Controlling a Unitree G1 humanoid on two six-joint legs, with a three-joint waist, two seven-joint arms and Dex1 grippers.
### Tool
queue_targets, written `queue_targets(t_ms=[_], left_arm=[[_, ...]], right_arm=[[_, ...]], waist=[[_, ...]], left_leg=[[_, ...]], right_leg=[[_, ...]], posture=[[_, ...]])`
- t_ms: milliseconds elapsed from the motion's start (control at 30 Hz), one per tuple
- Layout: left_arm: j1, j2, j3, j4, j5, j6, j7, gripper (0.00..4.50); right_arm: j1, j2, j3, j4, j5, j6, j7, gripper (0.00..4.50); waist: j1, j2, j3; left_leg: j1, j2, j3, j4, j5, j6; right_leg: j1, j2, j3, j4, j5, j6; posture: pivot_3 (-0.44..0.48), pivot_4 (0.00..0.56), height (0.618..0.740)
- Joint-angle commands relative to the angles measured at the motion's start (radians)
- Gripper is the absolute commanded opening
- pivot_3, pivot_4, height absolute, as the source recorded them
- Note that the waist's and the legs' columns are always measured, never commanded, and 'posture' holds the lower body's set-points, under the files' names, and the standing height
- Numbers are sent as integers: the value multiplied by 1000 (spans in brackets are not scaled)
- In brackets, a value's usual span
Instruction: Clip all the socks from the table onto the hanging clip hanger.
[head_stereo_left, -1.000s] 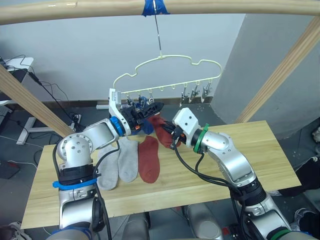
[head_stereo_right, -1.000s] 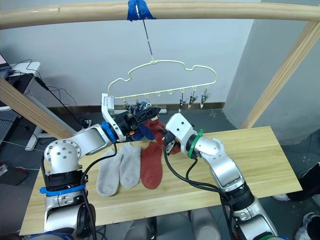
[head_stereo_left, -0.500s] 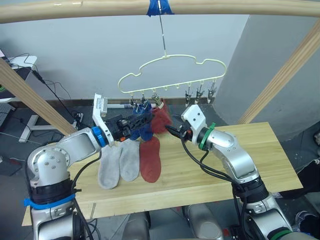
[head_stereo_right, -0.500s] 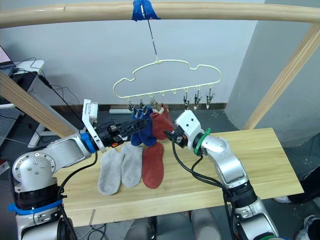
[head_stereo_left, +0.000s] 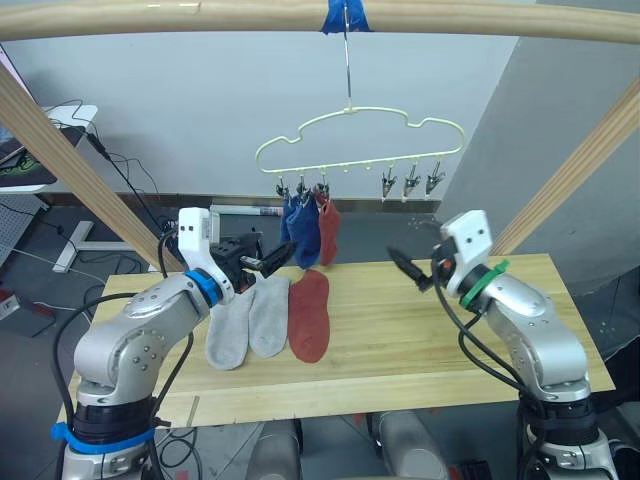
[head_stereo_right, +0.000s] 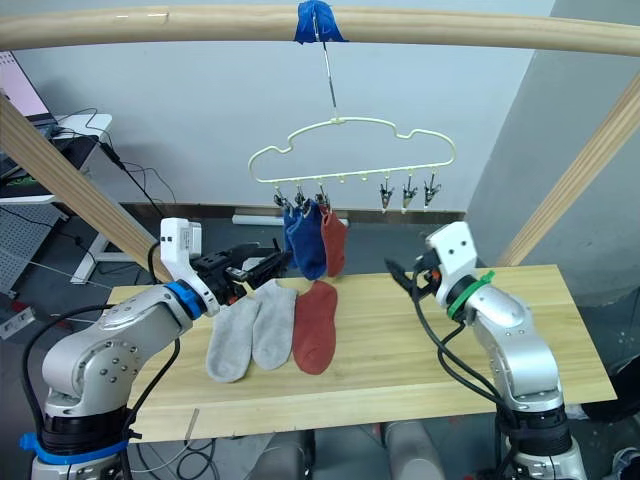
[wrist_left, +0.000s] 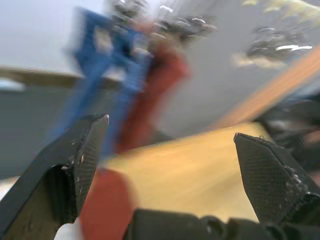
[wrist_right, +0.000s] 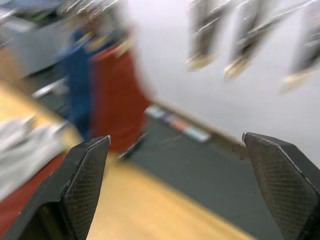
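Note:
My gripper will make the pale yellow clip hanger (head_stereo_left: 350, 164) swing and tilt along when it squeezes the metal clip, because the thin wire (head_stereo_left: 348, 68) hangs freely from the beam.
The pale yellow clip hanger (head_stereo_left: 361, 139) hangs from a wire above the table (head_stereo_left: 400, 340). Two blue socks (head_stereo_left: 300, 229) and one rust red sock (head_stereo_left: 329, 231) hang from its left clips; three clips (head_stereo_left: 408, 181) on the right are bare. Flat on the table lie two light grey socks (head_stereo_left: 249, 324) and a red sock (head_stereo_left: 310, 314). My left gripper (head_stereo_left: 266, 258) is open, left of the hanging socks, holding nothing. My right gripper (head_stereo_left: 405, 268) is open and holds nothing, to the right of them above the table. In the right wrist view the fingers (wrist_right: 82, 180) stand wide apart.
A thick wooden beam (head_stereo_left: 200, 16) with blue tape (head_stereo_left: 345, 14) carries the hanger wire. Slanted wooden posts (head_stereo_left: 75, 150) (head_stereo_left: 575, 160) stand at both sides. Cables and a white desk (head_stereo_left: 60, 118) are behind on the left. The table's right half is bare wood.
My right gripper opened and let go of the red sock, which now hangs clipped on the hanger. Both arms drew back from the hanger, and the camera view shifted.

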Motion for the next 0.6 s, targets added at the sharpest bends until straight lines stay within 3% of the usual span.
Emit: queue_targets(t_ms=[33, 133, 300, 500, 600], left_arm=[[-9, 4, 41, -8, -16, -75, -92, 4500], [22, 25, 44, 4, 18, -175, -215, 4500], [84, 1, 79, -67, -36, -238, -300, 4500], [177, 60, 64, -150, -24, -297, -448, 4500], [205, 85, 39, -158, 44, -385, -516, 4500]], right_arm=[[-9, -10, -13, -81, 48, 56, -11, 4450], [-27, 8, -11, -93, 61, 82, -44, 4450], [-37, 96, 67, -88, 39, 37, -121, 4450], [-50, 172, 165, -64, 12, -3, -165, 4450], [-73, 200, 163, -18, -2, -31, -194, 3934]], waist=[[1, 0, 0], [2, 0, 0], [5, 0, 0], [30, 1, 0], [39, 1, 1]], left_leg=[[0, 0, 0, 0, 0, 0], [0, 0, 1, 0, 0, 0], [0, 0, 0, -1, 0, 0], [-1, 0, 0, -1, 0, 0], [0, 1, -1, -1, 0, 0]], right_leg=[[0, 0, 0, 0, 0, 0], [0, 0, 0, 0, 0, 0], [0, 0, 0, 0, 0, 0], [0, 0, 0, -1, -1, -2], [0, 0, -1, -1, -4, -7]], posture=[[-137, 188, 740], [-121, 183, 740], [-69, 184, 740], [23, 230, 740], [38, 236, 740]])
